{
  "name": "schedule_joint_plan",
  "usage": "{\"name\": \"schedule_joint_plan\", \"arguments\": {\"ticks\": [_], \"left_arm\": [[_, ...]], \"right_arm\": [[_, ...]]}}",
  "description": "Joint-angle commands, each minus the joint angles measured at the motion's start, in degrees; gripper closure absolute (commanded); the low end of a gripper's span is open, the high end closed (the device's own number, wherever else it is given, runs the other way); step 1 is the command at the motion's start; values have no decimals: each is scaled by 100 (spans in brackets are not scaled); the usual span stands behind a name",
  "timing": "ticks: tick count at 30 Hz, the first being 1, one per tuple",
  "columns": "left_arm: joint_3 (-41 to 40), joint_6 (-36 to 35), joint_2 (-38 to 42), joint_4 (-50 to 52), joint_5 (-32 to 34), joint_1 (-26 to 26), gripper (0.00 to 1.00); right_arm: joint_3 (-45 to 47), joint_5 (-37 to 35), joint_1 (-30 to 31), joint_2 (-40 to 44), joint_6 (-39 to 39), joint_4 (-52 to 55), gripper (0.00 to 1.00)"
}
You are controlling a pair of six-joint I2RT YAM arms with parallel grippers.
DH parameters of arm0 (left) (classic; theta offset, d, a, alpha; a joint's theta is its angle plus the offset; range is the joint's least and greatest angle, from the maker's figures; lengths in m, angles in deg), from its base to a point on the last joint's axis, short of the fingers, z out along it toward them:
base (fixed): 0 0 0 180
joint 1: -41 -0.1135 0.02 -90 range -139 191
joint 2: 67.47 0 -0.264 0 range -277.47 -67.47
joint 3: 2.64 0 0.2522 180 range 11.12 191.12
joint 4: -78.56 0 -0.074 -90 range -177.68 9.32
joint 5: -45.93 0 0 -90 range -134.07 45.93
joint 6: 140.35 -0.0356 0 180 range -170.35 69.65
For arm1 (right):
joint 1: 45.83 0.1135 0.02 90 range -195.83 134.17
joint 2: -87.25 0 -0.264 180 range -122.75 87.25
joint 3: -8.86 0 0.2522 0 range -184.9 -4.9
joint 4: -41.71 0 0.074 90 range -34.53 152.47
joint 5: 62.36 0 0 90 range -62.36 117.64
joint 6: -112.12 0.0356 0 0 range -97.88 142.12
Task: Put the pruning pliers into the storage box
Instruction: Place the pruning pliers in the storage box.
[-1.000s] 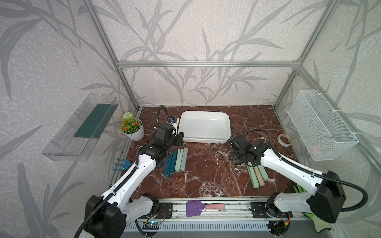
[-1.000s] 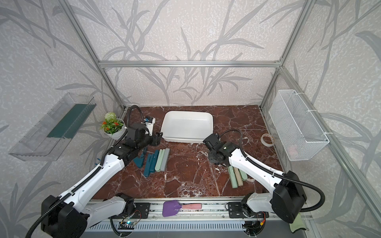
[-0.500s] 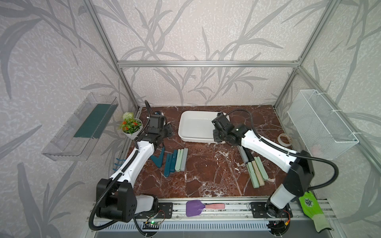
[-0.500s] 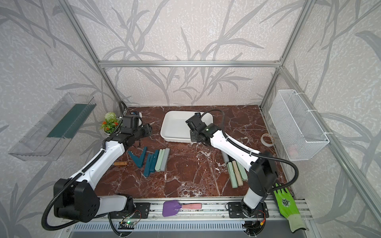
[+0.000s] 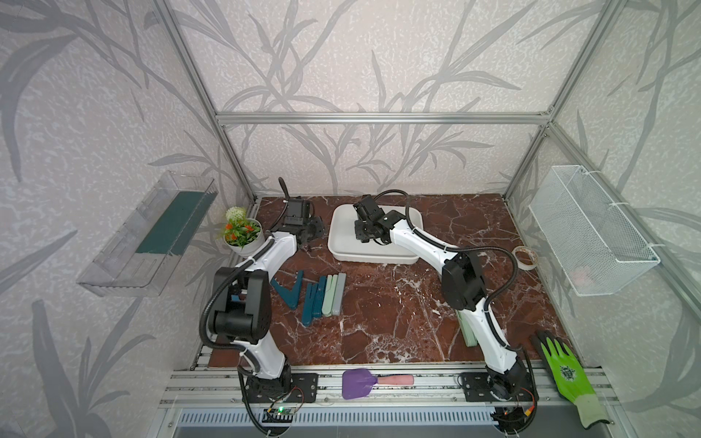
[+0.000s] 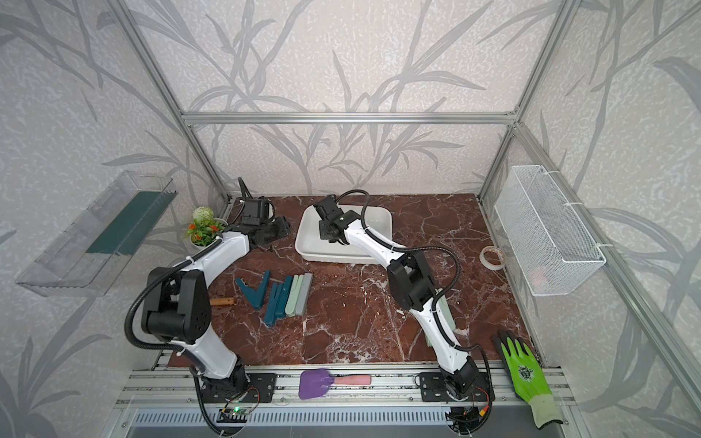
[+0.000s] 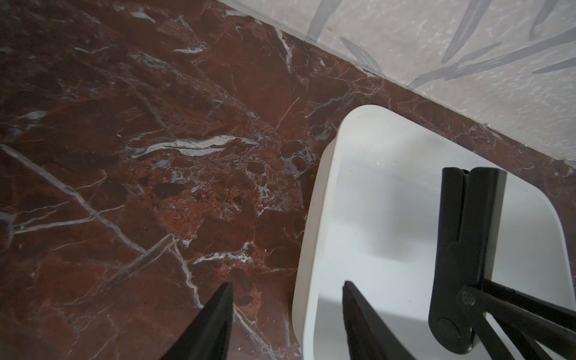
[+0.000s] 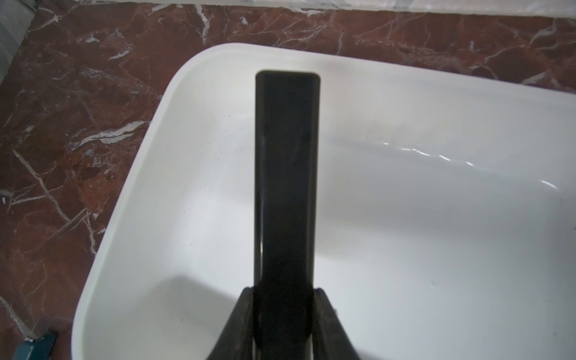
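The black bag clip [image 8: 286,180] is pointing along the storage box's short side above the box's clear bottom [image 5: 344,231], so my right gripper should go on lowering it next to that side until it touches down.
The storage box [image 5: 341,242] [image 6: 375,223], a shallow white tub, stands at the back of the marble table. My right gripper [image 5: 362,237] [image 8: 283,291] hangs over its left half, shut on a black bag clip [image 8: 286,174] [image 7: 464,237] that points down into the box. Just left of the box, my left gripper [image 5: 311,231] [image 7: 288,285] is open and empty, with the box's rim below its jaws. More bag clips lie on the table: a teal, pale green and grey row [image 5: 322,292], a spread teal one [image 5: 290,290], and pale ones [image 5: 468,330] partly hidden under the right arm.
A flower pot [image 5: 242,235] stands close behind the left arm. A tape roll [image 5: 525,258] lies at the right, below a wire basket [image 5: 591,235] on the wall. A purple spatula [image 5: 360,383] and a green glove [image 5: 565,371] lie at the front rail. A clear tray [image 5: 151,231] hangs on the left wall.
My right gripper has swung from the right-hand pile back and left over the box, carrying the black bag clip. My left gripper has pulled back from the teal row to beside the box.
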Motion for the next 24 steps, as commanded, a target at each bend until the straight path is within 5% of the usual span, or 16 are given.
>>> {"name": "schedule_joint_plan", "arguments": {"ticks": [1, 9, 24], "left_arm": [[453, 137, -431, -138, -553, -26, 47], [659, 280, -985, -435, -917, -11, 55], [-103, 573, -917, -938, -1386, 201, 64]], "right_arm": [[-873, 205, -2, -533, 167, 175, 85], [-2647, 168, 35, -1785, 766, 641, 85], [-2363, 197, 111, -2134, 1804, -202, 78]]}}
